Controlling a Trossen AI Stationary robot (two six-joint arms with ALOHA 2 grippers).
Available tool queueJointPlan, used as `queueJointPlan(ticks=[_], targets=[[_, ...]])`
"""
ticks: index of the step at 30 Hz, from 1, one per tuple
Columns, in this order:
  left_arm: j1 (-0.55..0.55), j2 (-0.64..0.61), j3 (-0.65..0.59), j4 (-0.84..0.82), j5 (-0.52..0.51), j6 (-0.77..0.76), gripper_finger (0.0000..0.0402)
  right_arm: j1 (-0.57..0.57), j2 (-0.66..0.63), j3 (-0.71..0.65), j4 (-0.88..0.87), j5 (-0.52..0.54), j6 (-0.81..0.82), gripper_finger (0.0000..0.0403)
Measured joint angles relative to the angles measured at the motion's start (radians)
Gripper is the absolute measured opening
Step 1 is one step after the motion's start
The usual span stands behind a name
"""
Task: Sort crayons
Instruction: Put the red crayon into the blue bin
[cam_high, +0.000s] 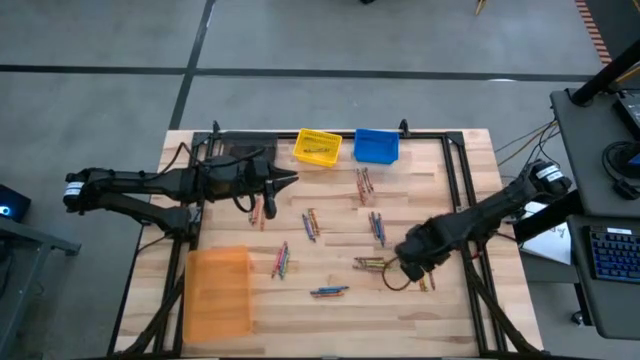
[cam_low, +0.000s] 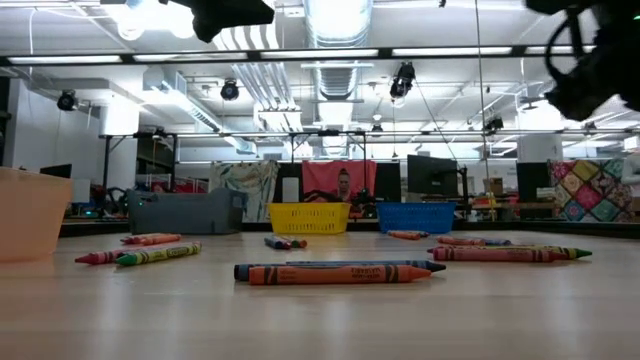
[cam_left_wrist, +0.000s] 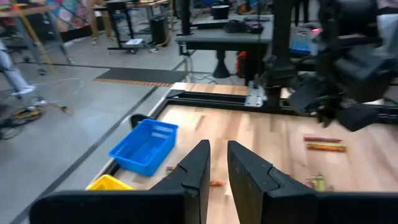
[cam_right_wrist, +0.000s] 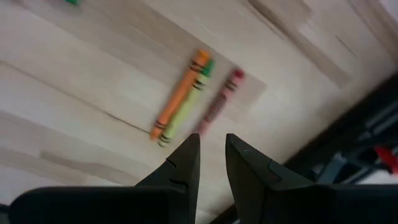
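The robot's right gripper keeps going down until its fingers are on both sides of the red crayon (cam_right_wrist: 219, 103) and then close, since a gap (cam_right_wrist: 202, 107) separates the red crayon from the yellow-green crayon.
Several crayons lie flat in small groups on the wooden table (cam_high: 440, 200). One group (cam_high: 372, 263) lies just left of my right gripper (cam_high: 405, 262). That gripper points down above an orange (cam_right_wrist: 180, 93), a yellow-green (cam_right_wrist: 186, 106) and a red crayon (cam_right_wrist: 219, 102). Its fingers (cam_right_wrist: 211, 149) stand slightly apart with nothing between them. My left gripper (cam_high: 290, 181) hovers level over the table's far left part, pointing toward the right edge. Its fingers (cam_left_wrist: 217, 168) are parted by a narrow gap and hold nothing. More crayons (cam_high: 262, 210) lie below it.
A yellow bin (cam_high: 317, 147) and a blue bin (cam_high: 376, 146) stand side by side at the far edge. An orange bin (cam_high: 218, 292) stands at the near left. Other crayon groups (cam_high: 363, 183) (cam_high: 311, 224) (cam_high: 329, 291) lie mid-table. A black frame (cam_high: 455, 160) borders the table.
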Motion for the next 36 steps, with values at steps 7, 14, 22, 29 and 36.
queueJointPlan(ticks=[7,14,22,29,36], targets=[[0.0,0.0,0.0,0.001,-0.045,0.024,0.0038,0.084,-0.046,-0.056,0.001,0.039,0.147,0.0068],[0.0,0.0,0.0,0.007,-0.045,0.025,0.0038,0.093,-0.045,-0.072,0.025,0.045,0.172,0.0108],[0.001,0.0,0.0,0.007,-0.051,0.026,0.0038,0.093,-0.045,-0.108,0.061,0.062,0.184,0.0161],[0.002,0.0,0.0,0.006,-0.063,0.03,0.0039,0.095,-0.045,-0.155,0.15,0.064,0.2,0.0171],[0.002,0.0,0.0,0.009,-0.063,0.03,0.0039,0.095,-0.045,-0.203,0.204,0.064,0.212,0.0171]])
